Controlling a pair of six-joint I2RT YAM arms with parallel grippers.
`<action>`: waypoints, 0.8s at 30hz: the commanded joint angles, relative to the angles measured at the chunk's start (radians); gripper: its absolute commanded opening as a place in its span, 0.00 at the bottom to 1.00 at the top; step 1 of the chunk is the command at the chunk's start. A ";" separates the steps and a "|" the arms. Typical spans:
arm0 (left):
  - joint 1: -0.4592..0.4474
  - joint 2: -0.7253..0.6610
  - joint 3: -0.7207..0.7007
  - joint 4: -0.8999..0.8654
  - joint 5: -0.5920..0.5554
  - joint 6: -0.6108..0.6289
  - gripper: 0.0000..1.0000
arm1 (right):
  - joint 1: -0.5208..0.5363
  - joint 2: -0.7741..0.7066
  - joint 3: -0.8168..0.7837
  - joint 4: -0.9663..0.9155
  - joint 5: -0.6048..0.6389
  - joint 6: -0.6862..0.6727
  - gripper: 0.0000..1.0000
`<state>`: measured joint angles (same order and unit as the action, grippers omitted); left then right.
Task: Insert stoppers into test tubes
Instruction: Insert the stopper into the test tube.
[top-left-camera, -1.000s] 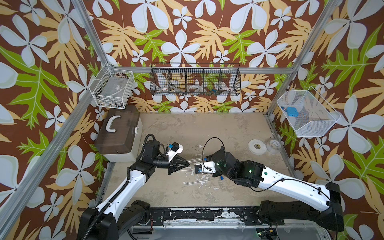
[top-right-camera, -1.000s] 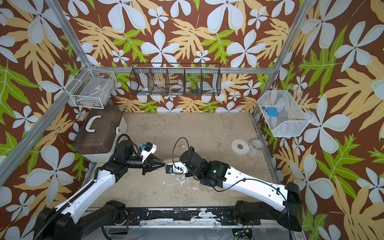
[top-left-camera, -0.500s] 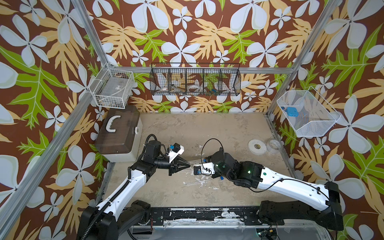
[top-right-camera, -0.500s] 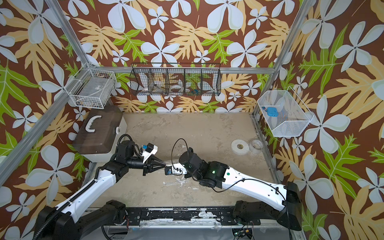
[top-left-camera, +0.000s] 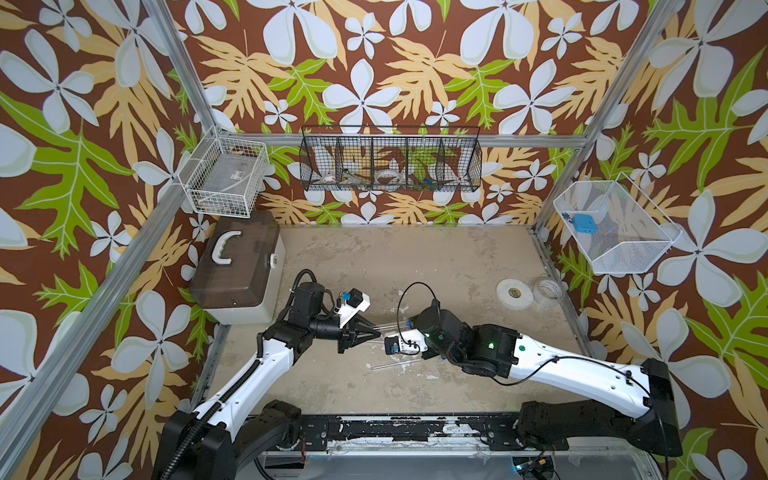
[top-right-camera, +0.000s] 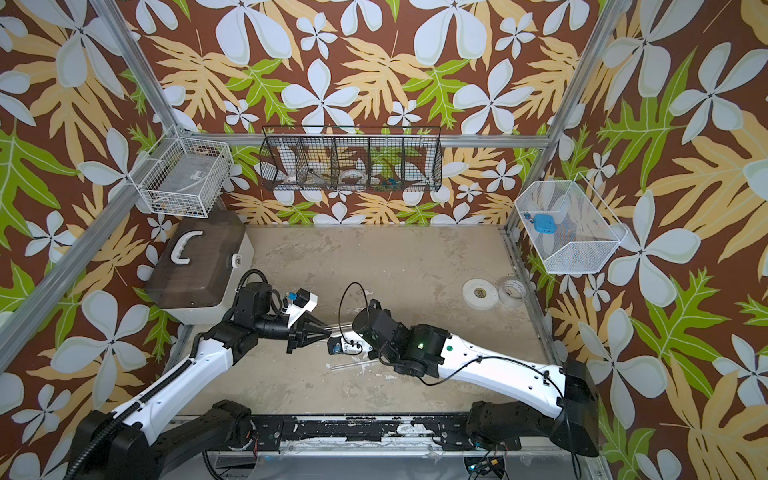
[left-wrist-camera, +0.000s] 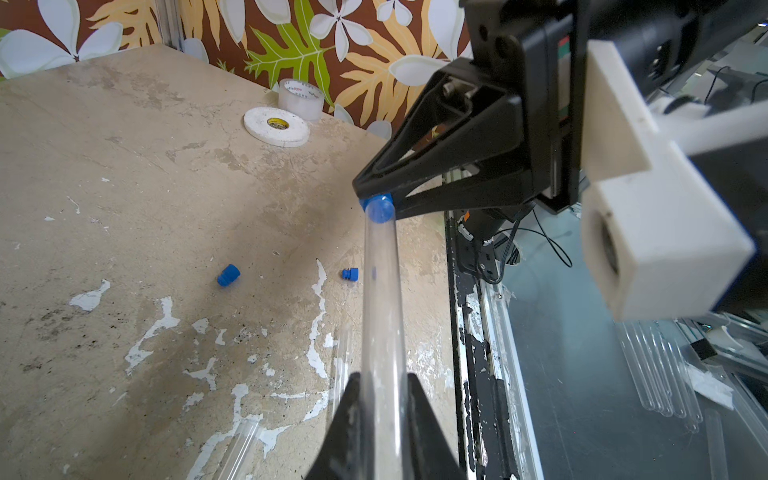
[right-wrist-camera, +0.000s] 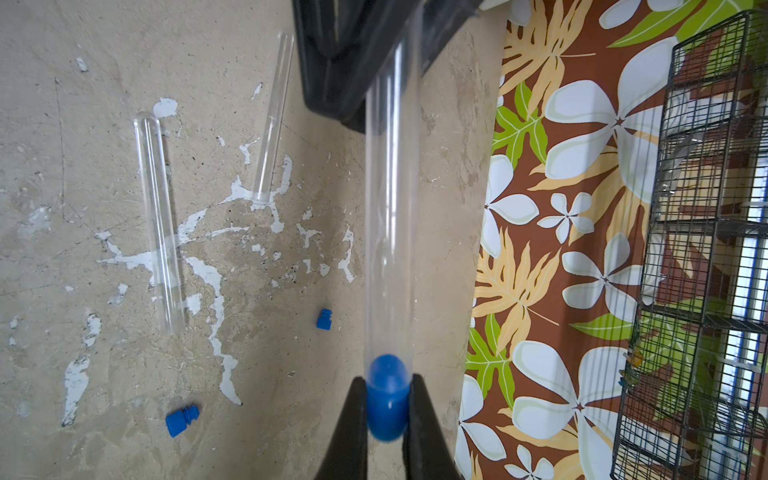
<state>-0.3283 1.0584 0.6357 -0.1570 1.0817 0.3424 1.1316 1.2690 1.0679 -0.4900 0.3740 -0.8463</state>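
I can see the blue stopper's outer end sticking out of the test tube's opening, so next I open my right gripper, move it back, and push that end with closed fingers.
My left gripper is shut on a clear test tube, held level above the table between the two arms. My right gripper is shut on a blue stopper, whose rounded nose sits inside the tube's mouth. In both top views the grippers meet at the table's middle, the left gripper pointing at the right arm. Two more test tubes lie on the table beneath. Two loose stoppers lie near them.
A brown-lidded box stands at the back left. Two white tape rolls lie at the right edge. Wire baskets hang on the walls; one holds a flat blue square. A black rail runs along the table's front.
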 joint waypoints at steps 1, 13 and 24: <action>-0.013 0.003 0.015 -0.020 -0.022 0.048 0.05 | 0.012 0.009 0.016 0.044 -0.032 -0.005 0.00; -0.014 0.008 0.015 0.012 0.007 0.004 0.05 | 0.039 0.028 0.026 0.043 -0.057 0.002 0.00; -0.014 -0.017 -0.042 0.171 0.043 -0.176 0.04 | 0.031 0.043 0.064 0.070 -0.098 0.083 0.01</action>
<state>-0.3386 1.0435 0.5957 -0.0864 1.0863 0.2260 1.1595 1.3060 1.1168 -0.5514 0.4034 -0.8062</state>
